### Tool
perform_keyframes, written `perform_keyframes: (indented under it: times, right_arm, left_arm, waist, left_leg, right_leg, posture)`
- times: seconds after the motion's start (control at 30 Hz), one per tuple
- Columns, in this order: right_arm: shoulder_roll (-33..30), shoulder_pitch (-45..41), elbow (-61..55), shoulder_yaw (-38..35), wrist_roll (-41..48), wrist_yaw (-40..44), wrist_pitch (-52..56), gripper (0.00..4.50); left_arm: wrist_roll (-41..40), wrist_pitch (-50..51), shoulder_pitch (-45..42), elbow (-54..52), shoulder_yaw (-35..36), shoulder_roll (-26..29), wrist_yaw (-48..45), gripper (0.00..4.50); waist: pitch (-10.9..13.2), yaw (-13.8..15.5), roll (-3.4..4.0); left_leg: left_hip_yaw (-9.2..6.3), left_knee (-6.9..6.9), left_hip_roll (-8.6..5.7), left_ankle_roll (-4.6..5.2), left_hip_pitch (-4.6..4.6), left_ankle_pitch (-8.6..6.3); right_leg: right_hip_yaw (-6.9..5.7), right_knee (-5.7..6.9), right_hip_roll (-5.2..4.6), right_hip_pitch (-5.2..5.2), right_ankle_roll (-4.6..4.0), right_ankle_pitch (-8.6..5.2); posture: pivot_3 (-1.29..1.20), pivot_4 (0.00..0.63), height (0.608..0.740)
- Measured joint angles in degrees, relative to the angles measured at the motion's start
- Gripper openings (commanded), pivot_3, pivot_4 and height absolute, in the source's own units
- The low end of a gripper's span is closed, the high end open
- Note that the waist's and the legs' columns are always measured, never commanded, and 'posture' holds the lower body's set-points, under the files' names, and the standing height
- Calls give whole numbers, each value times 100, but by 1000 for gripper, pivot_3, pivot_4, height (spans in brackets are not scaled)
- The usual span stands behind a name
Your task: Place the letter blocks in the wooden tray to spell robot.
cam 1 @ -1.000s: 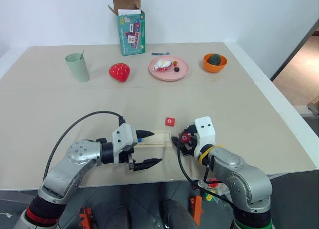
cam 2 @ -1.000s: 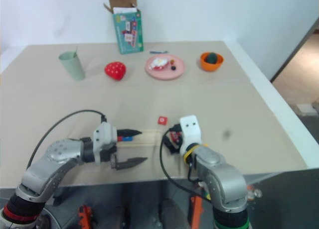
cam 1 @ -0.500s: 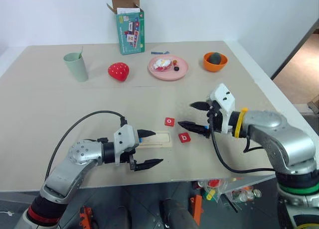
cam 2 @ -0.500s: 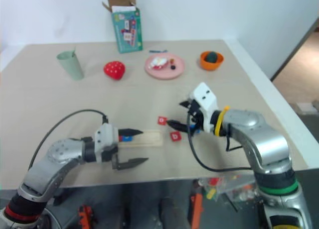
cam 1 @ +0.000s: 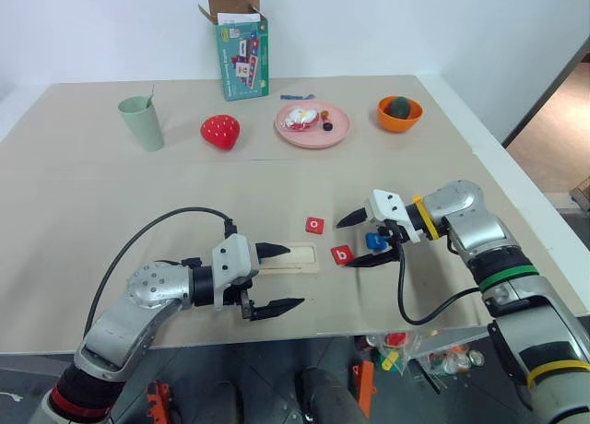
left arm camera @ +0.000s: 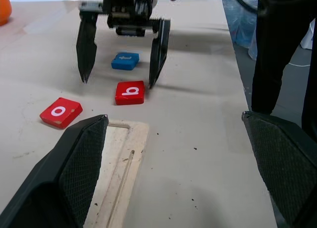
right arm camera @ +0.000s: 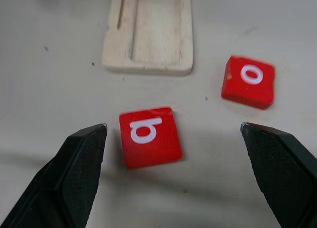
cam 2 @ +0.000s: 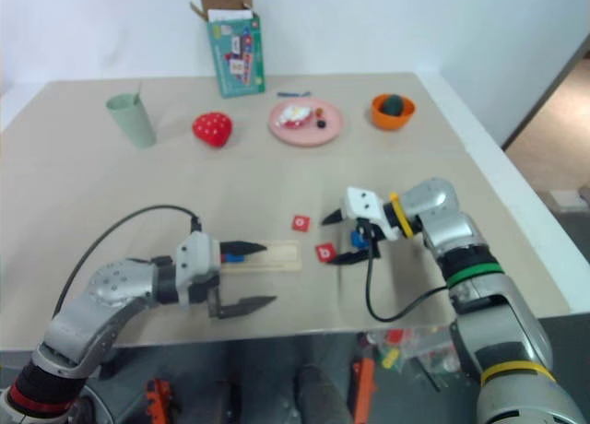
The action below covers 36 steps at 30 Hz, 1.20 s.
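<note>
Next, my right gripper moves to the middle over the block (cam 1: 342,254) and grips it straight before lifting it, because the red b block (right arm camera: 151,138) lies crooked and off-centre inside the open gripper.
The wooden tray (cam 1: 293,258) lies near the table's front edge. A red "b" letter block (cam 1: 342,254) sits just off its right end, and a red "o" block (cam 1: 314,225) lies a little farther back. A blue block (cam 1: 375,241) rests on the table between the fingers of my open right gripper (cam 1: 346,244), which points left toward the "b" block (right arm camera: 148,136). My left gripper (cam 1: 295,276) is open over the tray's left part, pointing right. A bit of blue (cam 1: 265,255) shows under its upper finger. The left wrist view shows the right gripper (left arm camera: 118,82) astride the blue block (left arm camera: 125,61).
At the back stand a green cup (cam 1: 141,123), a red strawberry toy (cam 1: 221,132), a pink plate (cam 1: 337,135) with food, an orange bowl (cam 1: 383,120) and a teal box (cam 1: 242,60). The table's right edge runs close to my right arm.
My right arm swung from the table's front near the "b" block out to the right and turned, so its open fingers now point left around the blue block. The left gripper stayed put.
</note>
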Motion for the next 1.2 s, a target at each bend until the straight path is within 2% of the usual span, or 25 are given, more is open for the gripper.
perform_keyframes:
  times: [0.17,0.2,0.63,0.77,0.87,0.97,1.2]
  right_arm:
    - [75,-66,257,3,-69,55,-173,4471]
    - [112,-76,297,2,-92,62,-182,4226]
    - [293,-74,317,2,-84,84,9,4226]
    - [316,-36,187,-132,102,84,419,4226]
    - [315,-30,153,-165,133,87,438,3960]
    - [257,197,-55,-174,137,88,566,2925]
    - [143,385,-297,-179,106,85,583,2925]
  left_arm:
    - [0,23,65,-72,12,21,57,4500]
    - [0,34,76,-109,18,26,63,4500]
    - [11,49,117,-132,29,38,107,4500]
    - [14,48,116,-131,29,39,93,4500]
    - [17,48,114,-131,28,40,67,4500]
    - [31,45,101,-106,26,39,49,4500]
    - [85,40,70,-73,26,40,7,4500]
  waist:
    - [0,-1,0]
    - [0,-3,0]
    - [0,-2,1]
    - [0,-2,1]
    - [0,-2,1]
    - [0,-2,1]
    - [0,-2,1]
  left_leg:
    - [1,2,-2,0,2,0]
    - [1,3,-1,0,4,0]
    - [0,12,-1,-2,8,2]
    - [-1,13,-1,-2,9,2]
    - [-2,14,-1,-2,9,2]
    - [-2,16,-1,-2,8,2]
    - [-2,23,-1,-2,9,2]
  right_leg:
    - [2,2,-2,1,0,1]
    - [2,3,-2,2,1,1]
    - [0,16,1,3,-1,2]
    - [0,17,2,3,-2,2]
    - [-2,18,2,4,-2,2]
    - [-1,18,2,4,-1,2]
    - [-2,23,2,5,-1,3]
  posture:
    - [0,150,740]
    - [0,150,740]
    - [0,150,740]
    - [0,150,740]
    - [0,150,740]
    - [0,150,740]
    - [0,150,740]
